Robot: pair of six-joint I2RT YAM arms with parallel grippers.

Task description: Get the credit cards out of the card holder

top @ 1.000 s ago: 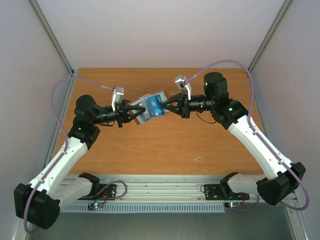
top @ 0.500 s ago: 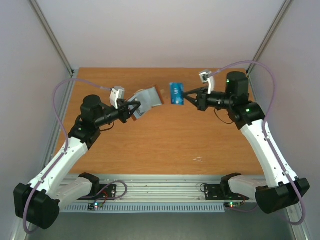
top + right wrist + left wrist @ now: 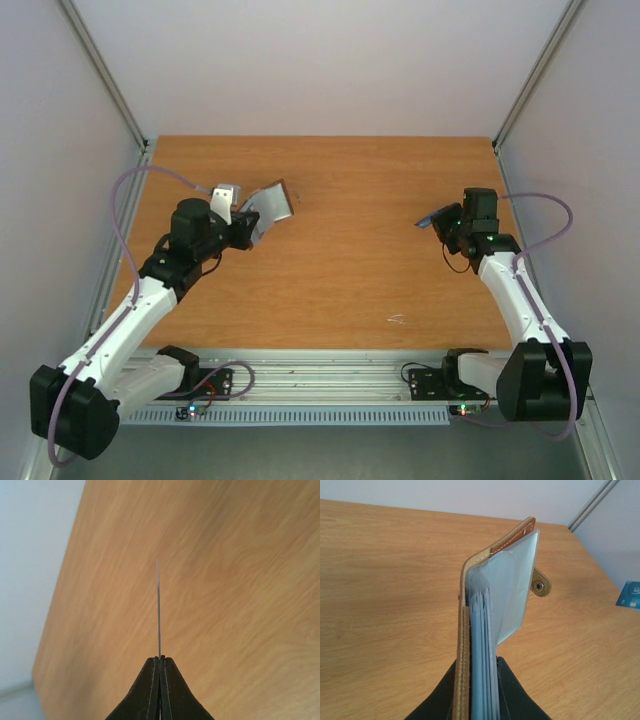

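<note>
My right gripper should keep moving down with the blue card (image 3: 427,219) clear of the card holder and the wooden table empty below it (image 3: 427,238), and let the card go there.
The card holder (image 3: 270,203), brown leather outside and pale blue-grey inside, is held above the table by my left gripper (image 3: 247,226), which is shut on its lower edge. In the left wrist view the holder (image 3: 475,625) stands edge-on between the fingers, its pockets fanned and its snap tab (image 3: 540,586) sticking out right. My right gripper (image 3: 443,224) is shut on the blue card (image 3: 427,221) at the right of the table, apart from the holder. The right wrist view shows that card (image 3: 158,610) edge-on as a thin line. The blue card also shows in the left wrist view (image 3: 631,595). The black and red cards are hidden.
The wooden table (image 3: 340,290) is bounded by pale walls left, right and behind. A small pale mark (image 3: 397,320) lies on the table near the front right. The arm bases and a metal rail (image 3: 320,380) run along the near edge.
My right gripper pulled the blue card out of the holder and carried it far right. My left gripper drew back left with the holder.
</note>
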